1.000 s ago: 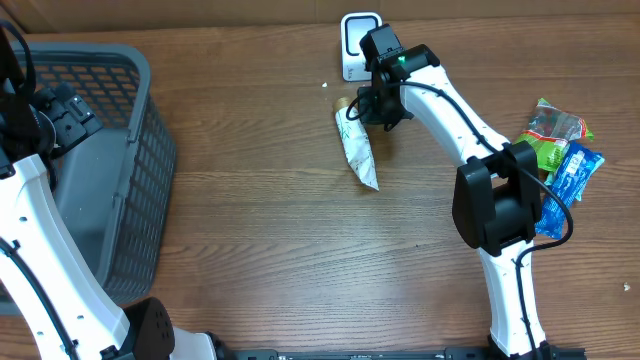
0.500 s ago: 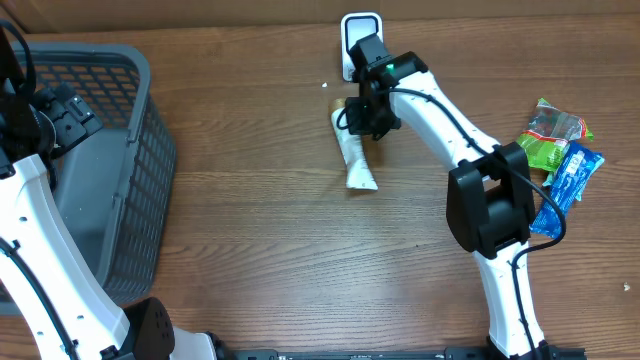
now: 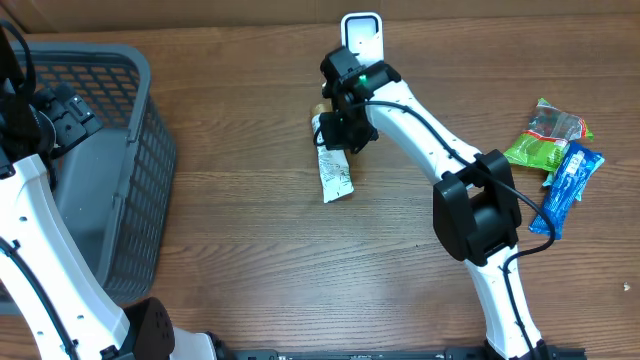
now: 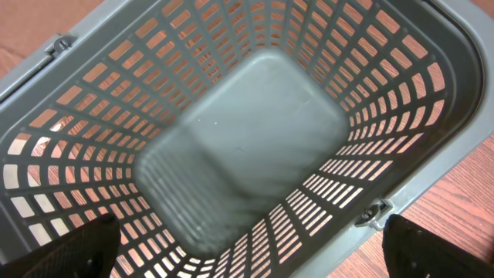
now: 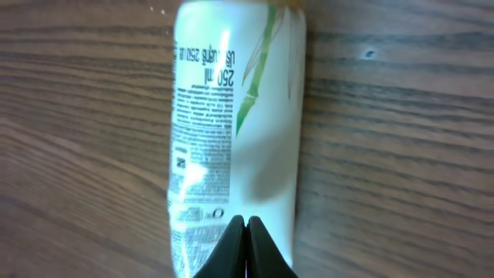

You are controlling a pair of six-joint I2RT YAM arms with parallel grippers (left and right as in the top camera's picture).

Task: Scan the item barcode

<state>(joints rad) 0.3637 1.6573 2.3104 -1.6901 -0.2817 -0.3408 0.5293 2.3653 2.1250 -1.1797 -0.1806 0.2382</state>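
Note:
The tube's printed side [image 5: 202,135] is under my right gripper's closed fingers, so I should turn the tube's flat end [image 3: 338,188] around, then open the fingers and grip across the tube's body.
The item is a white tube [image 3: 335,176] with green leaf print and small text, lying flat on the wooden table in front of the white scanner [image 3: 361,30]. My right gripper [image 3: 337,128] sits at the tube's far end, near its cap. In the right wrist view the tube [image 5: 231,116] fills the middle and my right gripper [image 5: 245,228] is shut, pads together, nothing between them, resting over the tube's printed side. My left gripper [image 4: 247,259] hangs open above the grey basket [image 4: 255,131], with only its dark fingertips [image 4: 81,247] showing at the lower corners.
The grey slatted basket [image 3: 150,170] stands at the table's left. A green snack pack [image 3: 545,140] and a blue pack [image 3: 570,180] lie at the right edge. Bare wood runs across the middle and front of the table.
My right gripper has swept left from in front of the scanner. The tube has slid left with it and swung from slanting right to pointing almost straight toward the front.

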